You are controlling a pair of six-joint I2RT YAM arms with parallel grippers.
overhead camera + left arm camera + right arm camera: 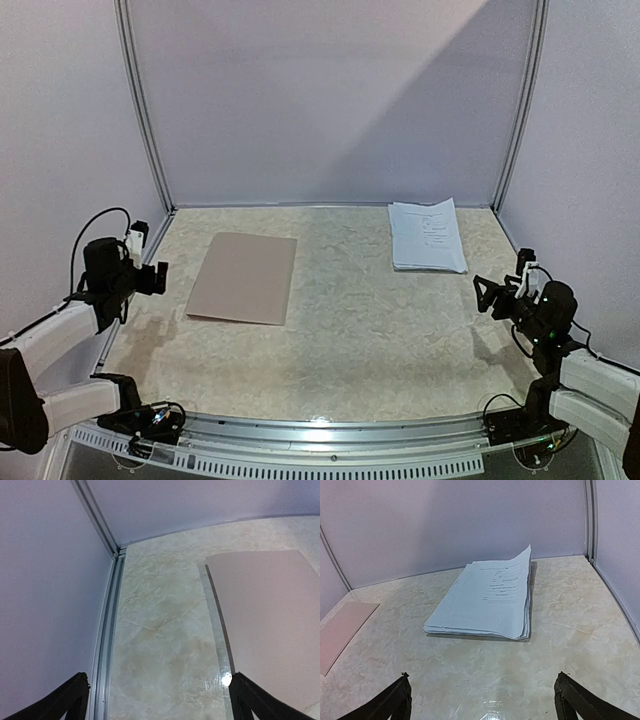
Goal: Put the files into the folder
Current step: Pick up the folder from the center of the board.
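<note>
The closed folder (242, 279) is raised along its dark side edge (219, 619), so I expect an empty metal clip to be hidden inside when I open the folder's cover.
The folder (243, 277) lies closed and flat on the table's left half; it also shows in the left wrist view (272, 620) and at the left edge of the right wrist view (342, 630). The files (427, 236) are a stack of white printed sheets at the back right, with the far right corner curled up; they also show in the right wrist view (487, 600). My left gripper (158, 278) is open and empty, left of the folder. My right gripper (487, 295) is open and empty, in front of the files.
Lilac walls with metal corner posts (145, 110) enclose the table on three sides. A metal rail (102, 645) runs along the table's left edge. The marble-patterned tabletop (350, 320) lies between the folder and the files.
</note>
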